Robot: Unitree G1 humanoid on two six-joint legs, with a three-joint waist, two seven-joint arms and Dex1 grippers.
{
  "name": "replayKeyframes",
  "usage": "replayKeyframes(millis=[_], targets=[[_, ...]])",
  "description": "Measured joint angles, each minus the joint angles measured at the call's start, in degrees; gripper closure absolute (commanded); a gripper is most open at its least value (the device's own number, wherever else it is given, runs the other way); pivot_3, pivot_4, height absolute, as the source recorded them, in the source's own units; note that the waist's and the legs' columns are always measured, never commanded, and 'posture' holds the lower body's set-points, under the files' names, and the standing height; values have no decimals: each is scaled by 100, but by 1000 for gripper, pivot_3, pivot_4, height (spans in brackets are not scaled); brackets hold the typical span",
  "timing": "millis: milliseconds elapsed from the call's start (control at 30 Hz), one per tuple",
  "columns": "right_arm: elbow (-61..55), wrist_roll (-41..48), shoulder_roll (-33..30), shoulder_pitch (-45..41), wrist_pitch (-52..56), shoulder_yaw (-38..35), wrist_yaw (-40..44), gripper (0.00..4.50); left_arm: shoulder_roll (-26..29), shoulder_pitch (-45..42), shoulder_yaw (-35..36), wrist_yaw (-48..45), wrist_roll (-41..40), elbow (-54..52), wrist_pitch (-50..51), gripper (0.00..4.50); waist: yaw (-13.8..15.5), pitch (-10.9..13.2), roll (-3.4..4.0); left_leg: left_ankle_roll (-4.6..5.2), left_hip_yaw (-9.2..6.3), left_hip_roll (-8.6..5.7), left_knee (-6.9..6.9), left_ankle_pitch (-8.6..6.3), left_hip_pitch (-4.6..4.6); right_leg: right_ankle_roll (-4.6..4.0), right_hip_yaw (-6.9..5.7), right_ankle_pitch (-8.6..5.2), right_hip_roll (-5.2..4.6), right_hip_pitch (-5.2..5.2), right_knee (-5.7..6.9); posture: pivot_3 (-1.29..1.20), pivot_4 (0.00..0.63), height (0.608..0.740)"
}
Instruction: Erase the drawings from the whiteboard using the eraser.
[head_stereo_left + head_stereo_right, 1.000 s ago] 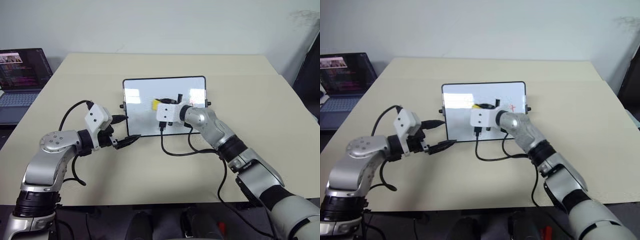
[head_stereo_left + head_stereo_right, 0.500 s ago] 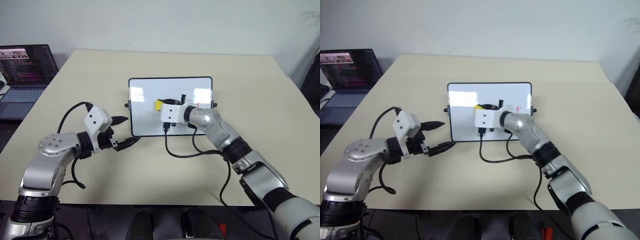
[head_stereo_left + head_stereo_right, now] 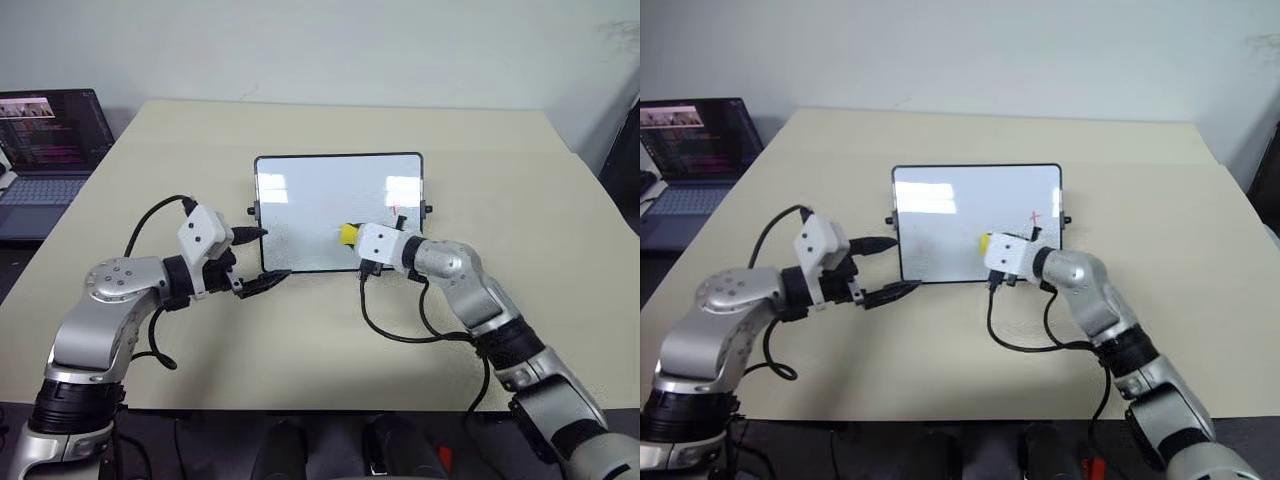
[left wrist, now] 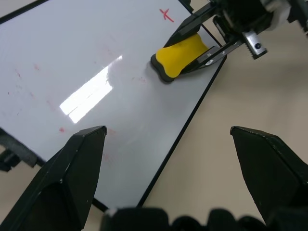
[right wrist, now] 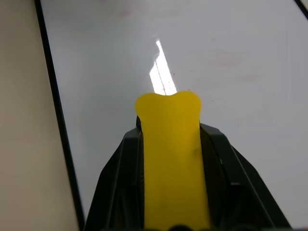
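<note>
The yellow eraser (image 3: 348, 234) sits by the whiteboard's near edge, away from the red cross. My right gripper should swing it across to the cross (image 3: 1034, 217) and rub.
The whiteboard (image 3: 320, 195) lies flat in the middle of the table. One small red drawing (image 3: 397, 212) shows near its right edge, and it also appears in the left wrist view as a red cross (image 4: 167, 14). My right gripper (image 3: 353, 238) is shut on the yellow eraser (image 3: 347, 234), which rests on the board close to the near edge, just left of the red mark. The eraser (image 5: 172, 159) sits between the black fingers over the white surface. My left gripper (image 3: 260, 257) is open at the board's near left corner, fingers (image 4: 72, 178) spread wide.
An open laptop (image 3: 45, 150) sits off the table's far left. A black cable (image 3: 400, 335) loops on the table below my right wrist, another by my left arm (image 3: 150, 225). Faint reddish smears (image 4: 33, 67) remain on the board's left part. Bare tabletop (image 3: 500, 180) lies right of the board.
My right gripper has slid the eraser from the board's middle to the right and nearer the front edge. The left gripper has kept its place. The camera view shifted slightly.
</note>
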Motion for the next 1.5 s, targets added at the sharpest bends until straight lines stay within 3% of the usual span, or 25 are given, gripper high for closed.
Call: replayKeyframes(millis=[300,533,733,1100,1300,1500], targets=[[-2171,576,-485,1838,1829,-1185,-57,3290,-209,-266,-356,-134,-17,31,-18,0,-5,1,0,-16,4,-8,-8,-13,-9,4,1,-2,0,1,-31,0,150,740],[-2639,735,-532,2111,2238,-1344,-285,3290,-308,-620,-528,-291,-3,276,-175,0,-42,1,1,-16,6,-11,-6,-13,1,28,2,-17,17,1,-20,0,150,740],[-2237,476,-396,1569,1895,-1312,-1090,3290,-585,-807,-695,-313,43,437,-261,0,-25,1,1,-17,11,-18,3,-12,-5,29,7,-16,14,2,-22,0,150,740],[-530,309,-190,353,1156,-840,-1608,3290,-613,-806,-741,-346,88,508,-296,0,-28,1,1,-16,12,-16,0,-13,-6,2,7,0,14,1,-23,0,150,740],[265,215,-196,-219,693,-692,-1634,3290,-614,-819,-747,-345,134,599,-306,0,-26,0,0,-16,11,-14,0,-13,-6,0,6,1,13,2,-23,0,150,740],[191,227,-464,-48,725,-371,-957,3290,-604,-816,-745,-335,132,593,-299,0,-33,-4,-6,-15,12,-14,8,-12,24,2,9,0,14,21,-3,0,150,740]])
